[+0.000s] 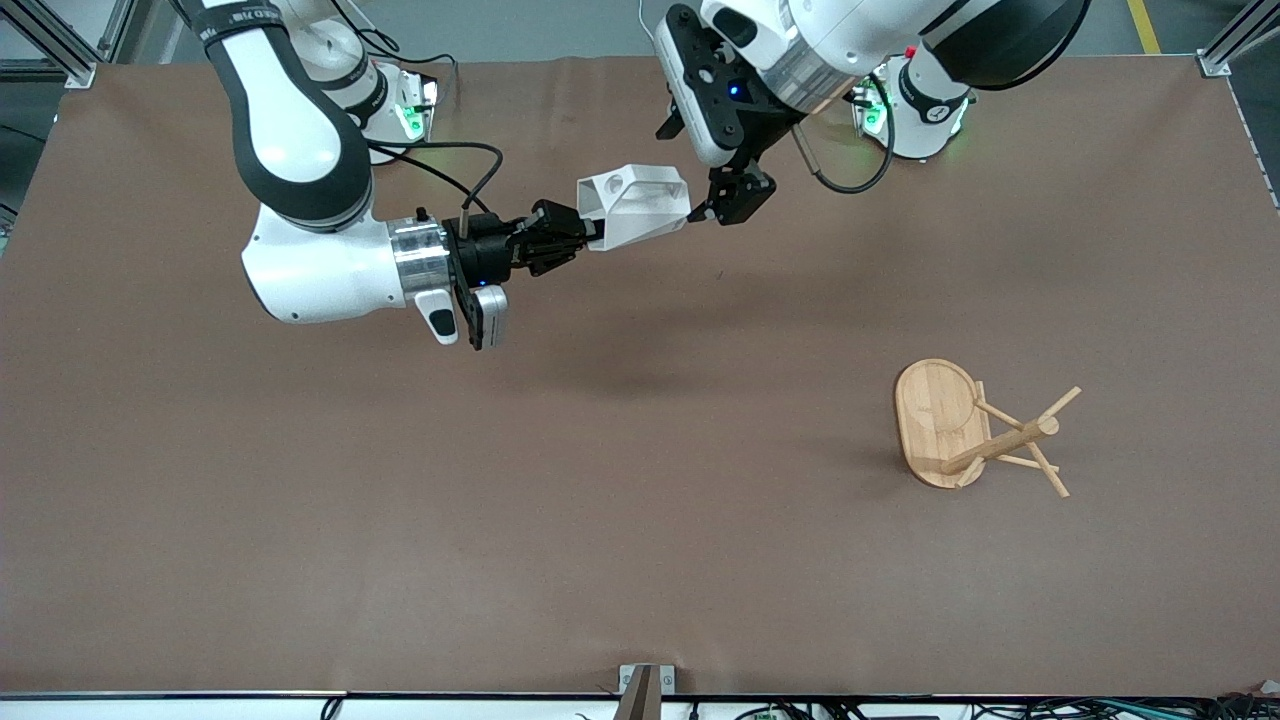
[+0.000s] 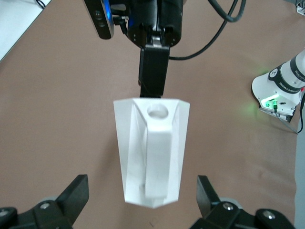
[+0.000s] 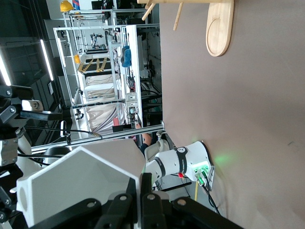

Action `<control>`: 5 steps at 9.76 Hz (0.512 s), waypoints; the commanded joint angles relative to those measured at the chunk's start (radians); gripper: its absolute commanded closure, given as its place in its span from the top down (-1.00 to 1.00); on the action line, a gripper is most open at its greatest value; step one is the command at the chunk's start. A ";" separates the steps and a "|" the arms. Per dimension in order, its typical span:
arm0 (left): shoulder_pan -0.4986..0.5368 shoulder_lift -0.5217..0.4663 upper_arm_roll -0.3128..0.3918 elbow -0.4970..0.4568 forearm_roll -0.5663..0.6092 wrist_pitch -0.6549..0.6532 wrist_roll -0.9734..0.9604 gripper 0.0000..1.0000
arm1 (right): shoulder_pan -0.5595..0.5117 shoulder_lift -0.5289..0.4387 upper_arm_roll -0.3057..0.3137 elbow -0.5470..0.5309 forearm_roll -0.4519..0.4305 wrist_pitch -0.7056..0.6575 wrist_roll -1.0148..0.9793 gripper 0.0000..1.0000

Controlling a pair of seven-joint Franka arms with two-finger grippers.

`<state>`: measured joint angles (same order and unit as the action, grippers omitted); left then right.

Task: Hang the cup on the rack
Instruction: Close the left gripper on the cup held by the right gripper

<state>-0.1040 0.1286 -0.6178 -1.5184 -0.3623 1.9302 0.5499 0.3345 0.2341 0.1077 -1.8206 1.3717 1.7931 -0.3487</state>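
Observation:
The white faceted cup (image 1: 636, 206) has a handle with a round hole (image 1: 614, 184) through its end, so the handle should slip over a peg when I carry the cup onto the rack.
The white faceted cup (image 1: 635, 205) is held on its side in the air over the table's middle, toward the robots' bases. My right gripper (image 1: 590, 233) is shut on its rim wall, seen in the right wrist view (image 3: 141, 180) with the cup (image 3: 78, 186) beside the fingers. My left gripper (image 1: 708, 212) is open at the cup's narrow bottom end. In the left wrist view the cup (image 2: 152, 148) shows handle up, with the open gripper (image 2: 142, 200) straddling its bottom, apart from it. The wooden rack (image 1: 975, 430) stands upright toward the left arm's end.
The brown table mat (image 1: 600, 500) carries only the rack. The rack's oval base (image 3: 219, 26) and pegs show in the right wrist view. The arm bases stand along the mat's edge farthest from the front camera.

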 commanded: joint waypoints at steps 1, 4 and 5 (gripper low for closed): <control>-0.009 0.045 -0.006 -0.022 0.000 0.018 0.015 1.00 | 0.001 -0.009 0.000 -0.014 0.032 0.000 -0.019 -0.96; -0.016 0.063 -0.005 -0.042 0.002 0.018 0.025 1.00 | 0.000 -0.009 0.000 -0.013 0.032 0.000 -0.019 -0.96; -0.016 0.065 -0.005 -0.040 0.002 0.020 0.024 1.00 | 0.000 -0.009 0.000 -0.013 0.032 -0.001 -0.019 -0.96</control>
<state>-0.1171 0.1852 -0.6211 -1.5286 -0.3623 1.9357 0.5505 0.3369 0.2346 0.1063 -1.8205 1.3723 1.7932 -0.3488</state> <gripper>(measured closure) 0.000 0.956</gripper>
